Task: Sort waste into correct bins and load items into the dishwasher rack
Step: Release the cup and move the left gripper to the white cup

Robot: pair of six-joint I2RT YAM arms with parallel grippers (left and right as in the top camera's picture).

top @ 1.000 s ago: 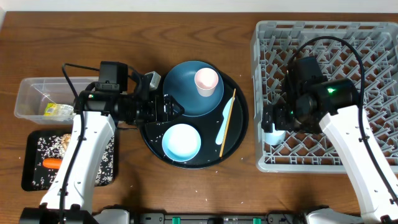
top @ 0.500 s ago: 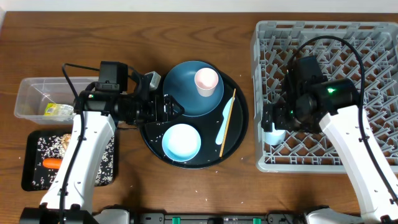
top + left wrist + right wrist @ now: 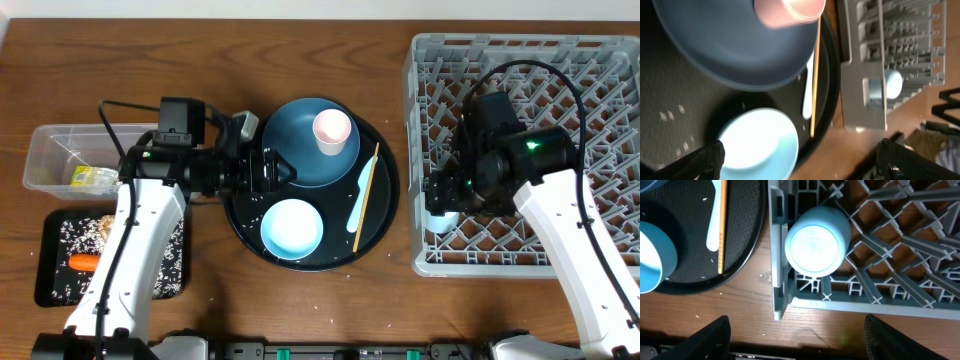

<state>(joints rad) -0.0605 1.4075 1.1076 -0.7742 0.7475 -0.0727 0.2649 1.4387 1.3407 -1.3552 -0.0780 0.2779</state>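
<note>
The pink cup [image 3: 332,134] is standing with its opening up on the dark blue plate, so next my left gripper grabs the pink cup's rim [image 3: 315,125] and tips its base toward my right gripper.
The grey dishwasher rack [image 3: 560,60] fills the right side. A light-blue cup [image 3: 816,240] stands upside down in its near-left corner. My right gripper [image 3: 444,200] hovers over that cup, open and holding nothing; its fingers [image 3: 710,335] stand wide apart. On the round black tray [image 3: 383,215] lie the dark blue plate [image 3: 295,140] with a pink cup [image 3: 332,128] on it, a light-blue bowl [image 3: 292,228], a light-blue knife [image 3: 357,205] and a chopstick [image 3: 366,185]. My left gripper [image 3: 275,172] is open over the plate's left edge, above the bowl [image 3: 757,145].
At the far left a clear tub [image 3: 50,150] holds a yellow-green wrapper [image 3: 92,178]. Below it a black rectangular tray [image 3: 45,290] holds an orange carrot [image 3: 83,263] and scattered rice. Rice grains speckle the round tray. The rack's wall [image 3: 777,255] stands close to that tray.
The right arm has shifted slightly over the light-blue cup, which stays in the rack corner. The left arm has barely moved.
</note>
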